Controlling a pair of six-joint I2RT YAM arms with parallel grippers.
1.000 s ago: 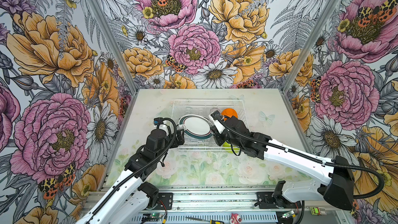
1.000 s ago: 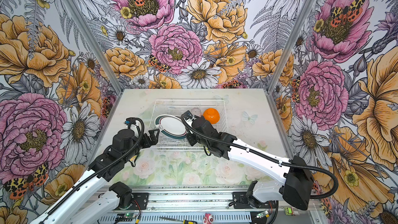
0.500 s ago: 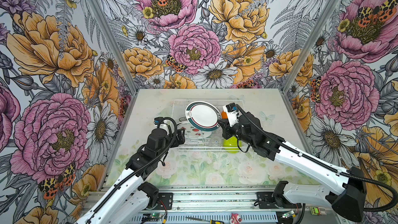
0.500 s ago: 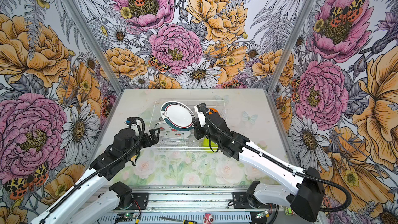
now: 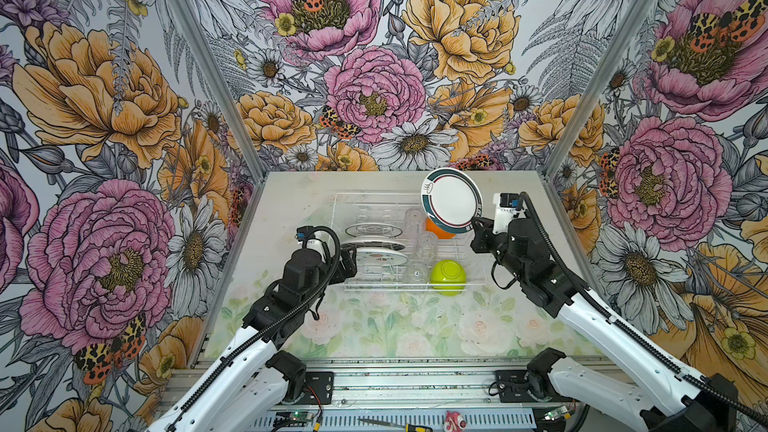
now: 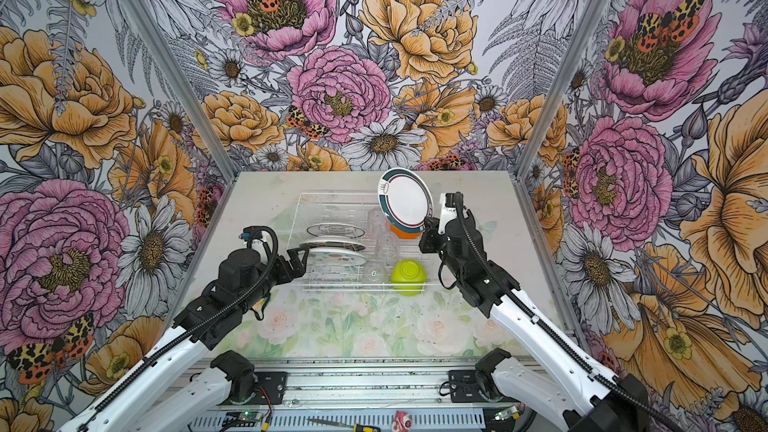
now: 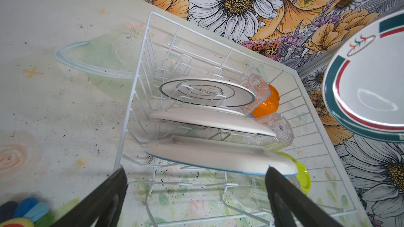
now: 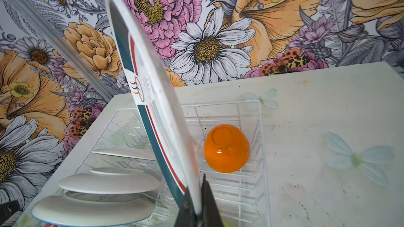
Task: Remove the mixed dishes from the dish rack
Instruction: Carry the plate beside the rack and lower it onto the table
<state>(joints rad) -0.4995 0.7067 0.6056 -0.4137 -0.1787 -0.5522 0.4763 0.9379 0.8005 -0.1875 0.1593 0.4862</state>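
I keep carrying the teal-rimmed plate (image 6: 405, 201), which hangs clear above the rack, with my right gripper to the empty table (image 6: 492, 236) beside the rack until it lies flat.
The white wire dish rack (image 5: 337, 218) (image 6: 302, 218) stands at the table's middle back. My right gripper (image 5: 476, 228) (image 6: 428, 226) (image 8: 196, 195) is shut on the lower rim of a white plate (image 5: 452, 201) (image 6: 405, 197) (image 8: 150, 97) with a teal and red rim. It holds the plate upright above the rack's right back corner. Three plates (image 5: 376, 243) (image 7: 207, 92) stand in the slots. An orange bowl (image 5: 439, 233) (image 8: 227, 148), a lime-green bowl (image 5: 448, 277) (image 6: 408, 277) and clear cups (image 5: 420, 243) (image 7: 256, 92) lie in the rack's right half. My left gripper (image 5: 353, 257) (image 7: 195, 171) is open at the rack's left front, empty.
Floral walls close the table (image 5: 374, 326) on three sides. A flower-printed strip of table lies between the rack and the front rail. A screwdriver (image 5: 401, 425) lies on the rail. A coloured soft thing (image 7: 24, 211) shows at the left wrist view's edge.
My right gripper has lifted the teal-rimmed plate out of the rack and carried it up, back and to the right. The left arm has stayed put.
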